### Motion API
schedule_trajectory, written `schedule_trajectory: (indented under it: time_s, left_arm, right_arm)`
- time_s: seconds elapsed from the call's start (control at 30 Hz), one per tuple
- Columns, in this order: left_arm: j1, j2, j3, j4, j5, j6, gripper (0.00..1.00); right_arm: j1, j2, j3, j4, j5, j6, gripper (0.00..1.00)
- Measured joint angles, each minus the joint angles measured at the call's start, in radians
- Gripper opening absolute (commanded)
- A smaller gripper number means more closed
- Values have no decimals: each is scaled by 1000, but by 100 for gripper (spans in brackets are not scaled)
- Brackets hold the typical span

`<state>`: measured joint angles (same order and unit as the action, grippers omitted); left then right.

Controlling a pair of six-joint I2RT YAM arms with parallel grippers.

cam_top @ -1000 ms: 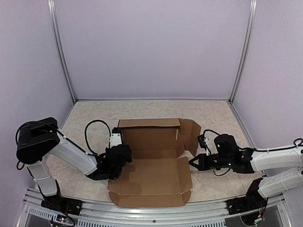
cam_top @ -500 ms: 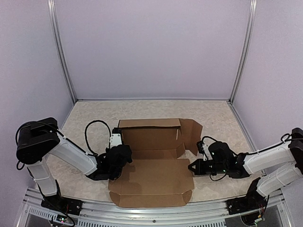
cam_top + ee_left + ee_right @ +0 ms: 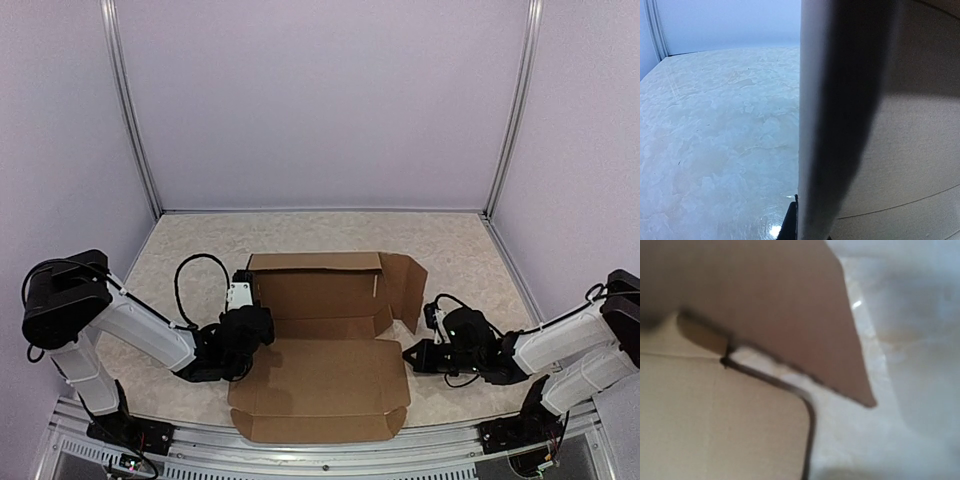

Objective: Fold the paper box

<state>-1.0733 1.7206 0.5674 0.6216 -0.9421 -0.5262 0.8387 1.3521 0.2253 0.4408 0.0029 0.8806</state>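
Note:
I need to raise my right gripper to the flap's outer side (image 3: 419, 296) and push the side flap (image 3: 403, 282) inward, because it spreads wide of the near panel's edge.
The paper box (image 3: 325, 375) is a brown cardboard sheet lying open in the middle of the table. Its rear wall (image 3: 315, 262) stands up, and a side flap (image 3: 405, 285) is angled up at the right. My left gripper (image 3: 250, 335) is at the box's left edge, shut on a raised left flap (image 3: 900, 150). One dark finger (image 3: 790, 227) shows beside that flap's edge. My right gripper (image 3: 407, 355) is shut and low at the right edge of the flat near panel (image 3: 715, 415), holding nothing. Its own fingers are out of the right wrist view, where the raised flap (image 3: 790, 315) shows blurred.
The pale marbled tabletop (image 3: 200, 250) is bounded by lilac walls and two metal posts (image 3: 130, 120). A metal rail (image 3: 320, 455) runs along the near edge. Black cables loop from both arms, one beside the box's left side (image 3: 190, 280).
The right arm has dropped lower toward the table, its shut gripper staying at the box's right edge. The near panel's right flap, raised before, now lies flat. The left arm shifted slightly.

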Motion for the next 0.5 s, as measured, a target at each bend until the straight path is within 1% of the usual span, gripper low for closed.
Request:
schedule_trajectory:
  time_s: [0.07, 0.17, 0.3, 0.5]
  left_arm:
    - [0, -2, -3, -2, 5, -1, 0]
    - [0, -2, -10, -1, 18, -5, 0]
    - [0, -2, -11, -1, 23, -5, 0]
    - [0, -5, -11, 0, 23, -2, 0]
  right_arm:
    - [1, -6, -2, -3, 6, 0, 0]
    - [2, -49, -3, -55, 31, -9, 0]
    - [3, -180, 6, -180, 71, -54, 0]
    - [3, -425, 41, -392, 155, -140, 0]
